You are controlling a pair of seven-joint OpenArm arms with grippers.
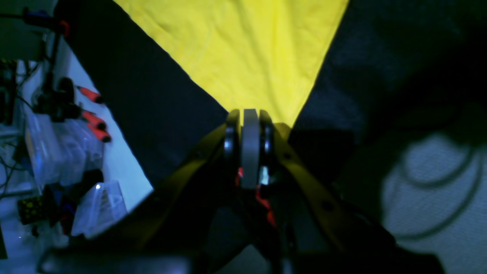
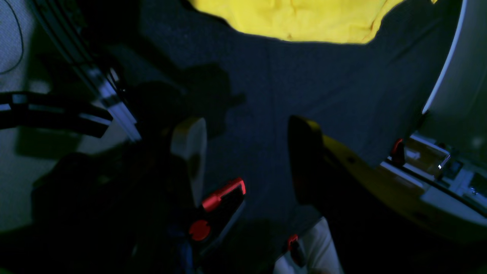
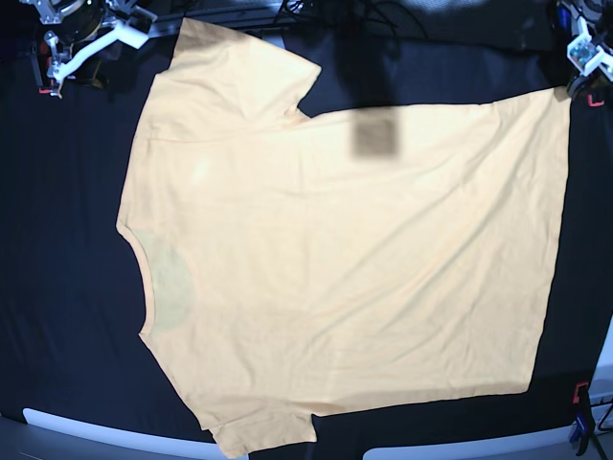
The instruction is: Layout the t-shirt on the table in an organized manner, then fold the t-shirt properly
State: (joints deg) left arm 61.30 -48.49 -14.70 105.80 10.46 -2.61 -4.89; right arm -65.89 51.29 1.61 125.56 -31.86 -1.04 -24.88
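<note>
The upper sleeve (image 3: 239, 72) sticks out past the t-shirt's side edge (image 3: 311, 116), so the sleeve's loose end will drag behind when the robot carries that side of the t-shirt over.
The pale yellow-orange t-shirt (image 3: 335, 259) lies spread flat on the black-draped table (image 3: 57, 287), neck to the left, hem to the right, one sleeve at the top and one at the bottom. My left gripper (image 3: 579, 72) is at the top right. In the left wrist view the left gripper (image 1: 251, 114) is shut on the hem corner of the t-shirt (image 1: 243, 49), which fans out from it. My right gripper (image 3: 72, 43) sits at the top left beside the upper sleeve. In the right wrist view the right gripper (image 2: 247, 133) stands open over bare table (image 2: 304, 83), apart from the t-shirt (image 2: 304, 19).
A red clamp (image 3: 581, 391) grips the table's right edge and another red-and-black clamp (image 2: 222, 198) shows below the right gripper. Red-handled tools (image 1: 93, 121) and plastic bags lie off the table's edge. A dark blurred patch (image 3: 374, 137) sits on the shirt's upper middle.
</note>
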